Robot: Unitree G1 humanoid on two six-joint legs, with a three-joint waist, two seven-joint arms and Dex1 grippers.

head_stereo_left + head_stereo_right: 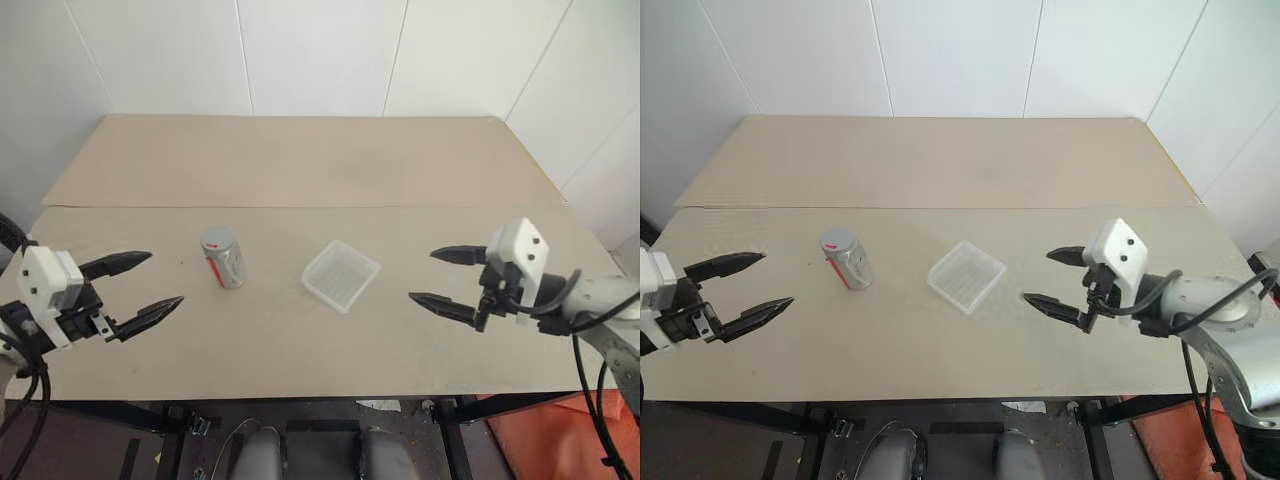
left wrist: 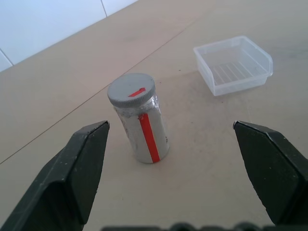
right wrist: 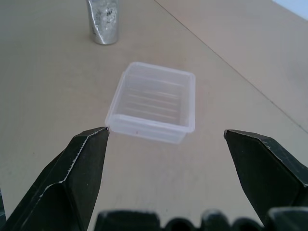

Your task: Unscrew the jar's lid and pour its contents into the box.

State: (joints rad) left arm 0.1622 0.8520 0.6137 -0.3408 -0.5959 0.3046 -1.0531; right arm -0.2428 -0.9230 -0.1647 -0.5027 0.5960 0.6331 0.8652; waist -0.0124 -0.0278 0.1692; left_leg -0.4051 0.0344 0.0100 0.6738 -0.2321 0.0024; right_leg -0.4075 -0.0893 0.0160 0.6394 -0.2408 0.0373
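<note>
The grey lid [image 1: 216, 238] will turn in place and stay seated through repeated twists when the robot unscrews it, because a deep ribbed rim [image 2: 133, 101] goes around the jar's top.
The jar [image 1: 226, 262] stands upright on the table left of centre, silvery with a red stripe [image 2: 150, 139] down its side. Its grey lid [image 2: 131, 89] is screwed on top and carries a small red mark. The contents are hidden inside. The box [image 1: 341, 274], a shallow translucent tray with a ridged bottom, lies empty just right of the jar. My left gripper [image 1: 146, 283] hovers open to the jar's left, pointing at it and apart from it. My right gripper [image 1: 438, 277] hovers open to the right of the box [image 3: 154, 102], clear of it.
The tan table [image 1: 300, 170] has a seam running across it behind the jar and box. White wall panels rise behind the far edge. An orange object [image 1: 540, 440] lies on the floor at the front right.
</note>
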